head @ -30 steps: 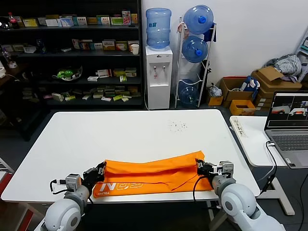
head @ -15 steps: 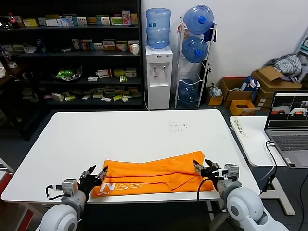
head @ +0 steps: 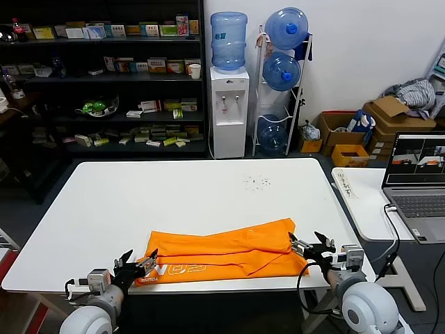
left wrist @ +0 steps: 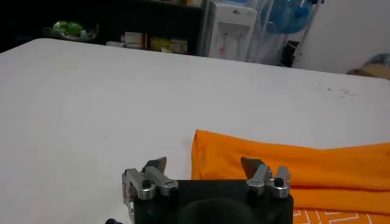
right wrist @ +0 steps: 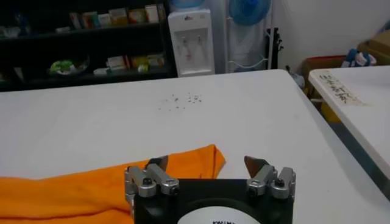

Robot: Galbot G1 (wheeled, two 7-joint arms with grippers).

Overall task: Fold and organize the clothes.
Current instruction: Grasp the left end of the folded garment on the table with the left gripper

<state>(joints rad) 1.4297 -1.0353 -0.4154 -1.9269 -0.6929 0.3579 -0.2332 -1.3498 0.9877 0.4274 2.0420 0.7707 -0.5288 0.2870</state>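
Note:
The orange T-shirt's cloth extends across to my right gripper's side (head: 286, 242), so my left gripper should draw the cloth's lettered end toward itself before that end is folded over.
The orange T-shirt (head: 222, 252) lies folded into a long band near the front edge of the white table (head: 174, 195), white lettering showing at its left front. My left gripper (head: 140, 261) is open and empty, just off the shirt's left end (left wrist: 256, 158). My right gripper (head: 306, 244) is open and empty, just off the shirt's right end (right wrist: 183, 164). In the left wrist view my gripper (left wrist: 205, 164) faces the band's end. In the right wrist view my gripper (right wrist: 206, 163) faces the other end's corner.
A second white table (head: 368, 202) with an open laptop (head: 421, 188) stands to the right. A water dispenser (head: 229, 111), a bottle rack (head: 281, 83) and dark shelves (head: 104, 83) stand behind. Small dark specks (head: 257, 182) lie on the far table.
Both grippers let go of the shirt's ends, opened, and drew back toward the front edge. The shirt band has settled flat on the table.

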